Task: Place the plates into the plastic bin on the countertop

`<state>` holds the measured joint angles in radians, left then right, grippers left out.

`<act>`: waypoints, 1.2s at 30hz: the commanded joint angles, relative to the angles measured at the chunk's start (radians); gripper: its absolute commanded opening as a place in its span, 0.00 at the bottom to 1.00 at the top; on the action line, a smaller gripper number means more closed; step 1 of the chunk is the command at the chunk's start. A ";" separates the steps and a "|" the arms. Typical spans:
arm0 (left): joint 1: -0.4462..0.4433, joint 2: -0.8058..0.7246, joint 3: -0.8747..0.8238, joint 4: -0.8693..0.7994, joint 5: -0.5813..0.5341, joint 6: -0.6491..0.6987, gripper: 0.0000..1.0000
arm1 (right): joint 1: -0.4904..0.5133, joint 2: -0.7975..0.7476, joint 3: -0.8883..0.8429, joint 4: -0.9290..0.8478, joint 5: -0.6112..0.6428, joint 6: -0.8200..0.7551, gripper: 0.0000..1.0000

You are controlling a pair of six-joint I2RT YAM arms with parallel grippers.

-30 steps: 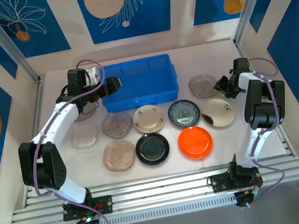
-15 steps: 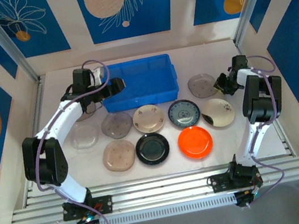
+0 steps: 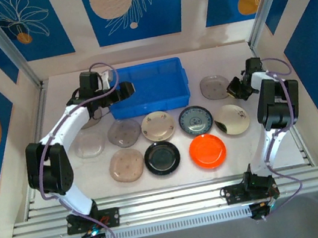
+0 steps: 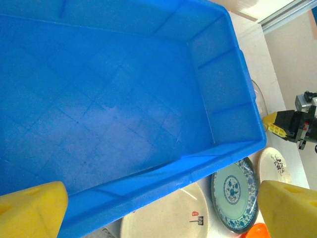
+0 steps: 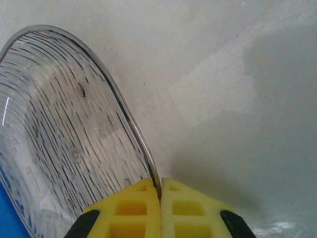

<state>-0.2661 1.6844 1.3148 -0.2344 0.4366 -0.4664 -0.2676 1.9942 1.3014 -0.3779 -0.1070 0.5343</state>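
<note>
The clear grey plate's rim closest to the bin is free, so my left gripper should keep waiting open over the bin until that rim gets between its fingers.
The plastic bin stands empty at the back of the countertop. My left gripper hangs open over the bin's front left rim. The left wrist view has the bin's floor under my left gripper. My right gripper is shut on the right rim of a clear grey plate, right of the bin. In the right wrist view, the right gripper pinches the ribbed clear plate. Other plates lie in two rows in front of the bin: beige, blue-patterned, orange-red, black.
More plates lie nearby: a beige one with a dark mark just below the right gripper, grey, clear and pinkish ones at the left. Aluminium rails run along the near edge, and patterned walls close in both sides.
The right gripper has closed onto the clear grey plate's rim, and the plate has shifted slightly toward the back. The left gripper has edged right over the bin's rim, still open.
</note>
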 commanded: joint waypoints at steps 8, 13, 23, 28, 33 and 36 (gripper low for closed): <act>-0.053 -0.014 0.073 -0.071 -0.028 0.051 1.00 | 0.026 -0.298 -0.054 -0.081 0.136 0.061 0.00; -0.075 -0.032 0.085 -0.078 -0.046 0.063 1.00 | 0.104 -0.459 -0.082 -0.107 0.176 0.088 0.00; -0.099 -0.074 0.103 -0.062 -0.089 0.033 0.98 | 0.314 -0.622 -0.042 -0.170 0.179 0.147 0.00; -0.103 -0.075 0.107 -0.020 -0.085 -0.044 0.89 | 0.451 -0.546 0.025 -0.204 0.198 0.163 0.00; -0.117 -0.047 0.127 -0.020 -0.073 -0.060 0.84 | 0.533 -0.476 0.061 -0.168 0.196 0.193 0.00; -0.128 -0.030 0.131 -0.015 -0.067 -0.063 0.82 | 0.562 -0.430 0.096 -0.162 0.188 0.194 0.00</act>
<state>-0.3733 1.6337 1.4094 -0.2699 0.3584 -0.5117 0.2741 1.5429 1.3445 -0.5465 0.0830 0.7059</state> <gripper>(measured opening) 0.831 0.060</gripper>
